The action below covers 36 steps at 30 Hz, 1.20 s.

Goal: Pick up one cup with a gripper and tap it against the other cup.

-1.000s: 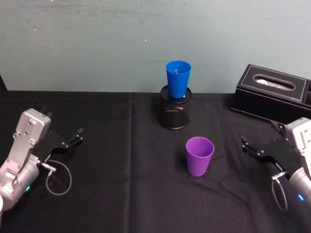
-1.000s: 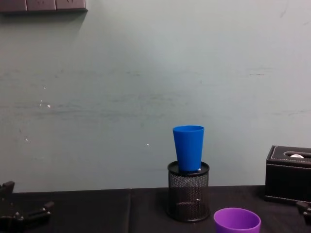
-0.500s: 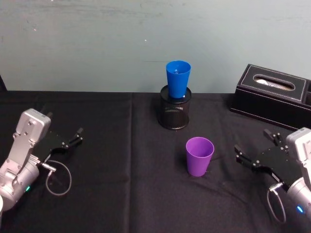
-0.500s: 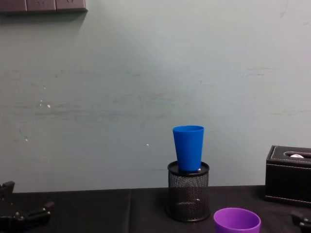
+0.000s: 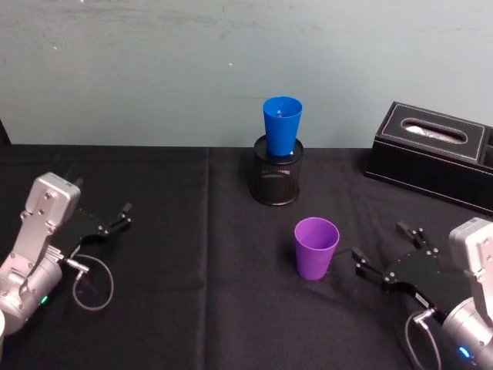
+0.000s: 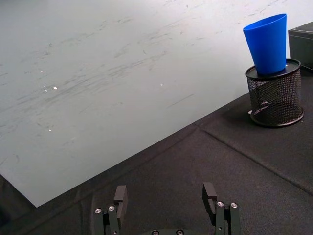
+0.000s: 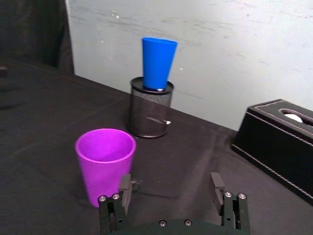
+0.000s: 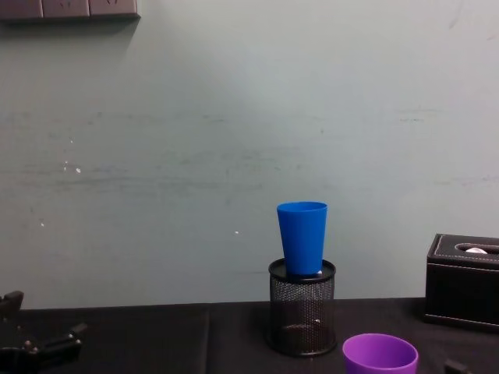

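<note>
The blue cup's base rests flat on the mesh holder, so I expect the blue cup to stay upright when I tap it with the purple cup.
The purple cup stands upright on the black cloth at mid-table; it also shows in the right wrist view and in the chest view. The blue cup sits upright on a black mesh holder behind it, also seen from the wrists and from the chest. My right gripper is open, low over the cloth just right of the purple cup, apart from it; its fingers hold nothing. My left gripper rests open at the far left.
A black tissue box stands at the back right, beyond the right arm. The black cloth covers the table up to a pale wall. A looped cable hangs by the left wrist.
My right gripper has moved left and nearer, approaching the purple cup's right side. The cups and my left arm have stayed put.
</note>
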Motion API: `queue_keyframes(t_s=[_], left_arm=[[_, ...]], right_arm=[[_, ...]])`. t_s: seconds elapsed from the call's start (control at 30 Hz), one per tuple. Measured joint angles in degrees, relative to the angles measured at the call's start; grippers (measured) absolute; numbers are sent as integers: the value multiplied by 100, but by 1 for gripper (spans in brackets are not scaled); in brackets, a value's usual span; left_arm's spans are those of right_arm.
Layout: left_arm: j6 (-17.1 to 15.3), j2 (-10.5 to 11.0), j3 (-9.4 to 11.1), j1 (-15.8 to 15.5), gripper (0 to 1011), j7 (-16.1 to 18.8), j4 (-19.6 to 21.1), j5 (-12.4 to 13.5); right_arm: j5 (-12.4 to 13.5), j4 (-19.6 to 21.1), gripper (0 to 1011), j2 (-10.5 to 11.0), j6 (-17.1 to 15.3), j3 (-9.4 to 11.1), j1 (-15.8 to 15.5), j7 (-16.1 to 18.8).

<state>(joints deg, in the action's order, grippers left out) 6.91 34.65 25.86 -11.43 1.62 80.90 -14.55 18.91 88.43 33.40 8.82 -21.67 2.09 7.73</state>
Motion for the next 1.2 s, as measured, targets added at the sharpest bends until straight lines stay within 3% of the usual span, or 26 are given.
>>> queue_keyframes(t_s=[0.5, 1.2], left_arm=[[0, 0, 0, 0, 1012, 0, 0, 0], [0, 0, 0, 0, 1011, 0, 0, 0]], right_arm=[[-44, 148, 1003, -162, -1, 10, -190, 309], [-77, -59, 1003, -583, -46, 86, -115, 664]])
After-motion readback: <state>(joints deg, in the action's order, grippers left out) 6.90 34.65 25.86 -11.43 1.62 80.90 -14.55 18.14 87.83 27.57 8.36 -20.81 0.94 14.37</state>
